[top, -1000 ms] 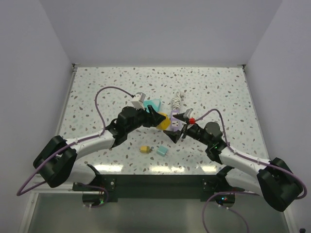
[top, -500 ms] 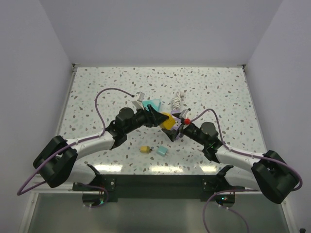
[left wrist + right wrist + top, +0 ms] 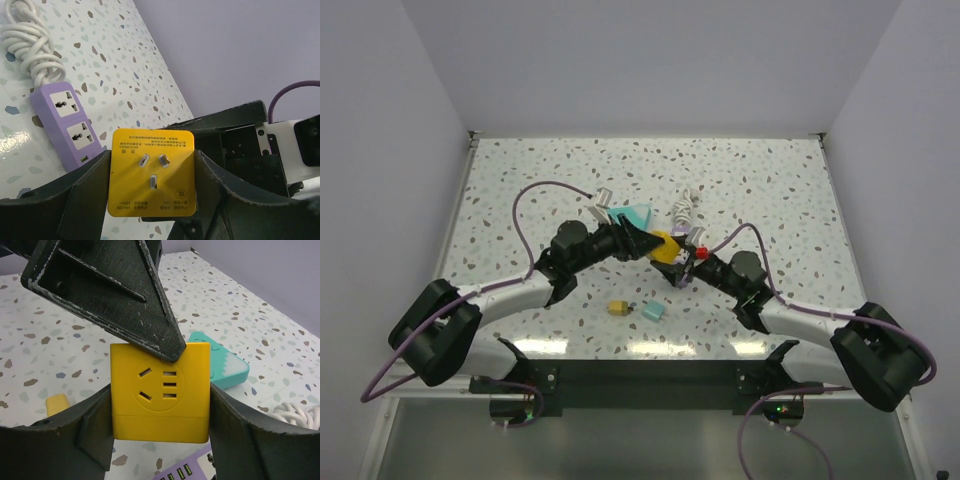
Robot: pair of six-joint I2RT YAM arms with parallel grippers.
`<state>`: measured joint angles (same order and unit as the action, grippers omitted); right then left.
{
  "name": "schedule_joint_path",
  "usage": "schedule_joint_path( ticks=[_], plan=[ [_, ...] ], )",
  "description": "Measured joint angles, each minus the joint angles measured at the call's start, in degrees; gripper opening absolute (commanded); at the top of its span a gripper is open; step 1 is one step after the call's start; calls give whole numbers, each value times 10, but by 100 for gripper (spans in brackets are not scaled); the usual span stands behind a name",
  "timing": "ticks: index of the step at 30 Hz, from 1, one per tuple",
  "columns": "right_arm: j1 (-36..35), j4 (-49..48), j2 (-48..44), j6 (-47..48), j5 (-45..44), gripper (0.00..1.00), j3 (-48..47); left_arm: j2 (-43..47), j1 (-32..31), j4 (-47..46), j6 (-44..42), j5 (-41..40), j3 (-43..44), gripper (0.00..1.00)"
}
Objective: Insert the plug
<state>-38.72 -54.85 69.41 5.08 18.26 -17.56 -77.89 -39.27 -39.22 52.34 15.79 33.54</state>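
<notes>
The plug's pins (image 3: pixel 154 170) point into my left gripper, so I should pull the plug away with my right gripper and turn it for my left gripper to grip again.
The plug (image 3: pixel 151 172) is a yellow cube. Its three prongs face the left wrist camera and its socket face (image 3: pixel 160 390) faces the right wrist camera. My left gripper (image 3: pixel 151 170) is shut on it and holds it above the table. My right gripper (image 3: pixel 160 405) has come in from the other side, and its fingers (image 3: pixel 92 427) press against the cube's two flanks. From above, the plug (image 3: pixel 665 248) sits between both grippers. The purple power strip (image 3: pixel 65 120) lies on the table just below, with its white coiled cord (image 3: pixel 30 45) behind it.
A teal wedge-shaped object (image 3: pixel 635 215) lies behind the left gripper. A small yellow block (image 3: pixel 618 307) and a small teal block (image 3: pixel 653 311) sit nearer the arm bases. The purple strip's edge (image 3: pixel 185 467) shows under the plug.
My right gripper has moved left up to the plug and closed from wide open onto its sides. The left gripper has kept its grip and shifted slightly right.
</notes>
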Motion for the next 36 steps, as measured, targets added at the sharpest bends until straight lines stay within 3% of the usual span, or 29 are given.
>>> schedule_joint_path(
  ticks=[2, 3, 6, 8, 16, 24, 29, 36],
  plan=[
    [0, 9, -2, 4, 6, 0, -5, 0, 10, -13, 2, 19, -6, 37],
    [-1, 14, -3, 6, 9, 0, -8, 0, 15, -19, 2, 27, -9, 64],
    [-2, 57, -10, 3, 18, 0, -28, 0, 28, -43, -11, 61, -20, 94],
    [0, 103, -12, -8, 19, 0, -55, 2, 38, -56, -37, 93, -23, 100],
    [2, 287, -12, -67, 28, 0, -171, 40, 95, -80, -137, 170, -30, 100],
    [24, 434, -33, -163, 54, 0, -209, 90, 197, -195, -216, 264, -106, 100],
    [43, 488, -35, -223, 91, 0, -240, 100, 201, -296, -278, 358, -155, 100],
    [53, 524, -19, -287, 199, 0, -284, 84, 200, -328, -348, 487, -179, 100]
  ],
)
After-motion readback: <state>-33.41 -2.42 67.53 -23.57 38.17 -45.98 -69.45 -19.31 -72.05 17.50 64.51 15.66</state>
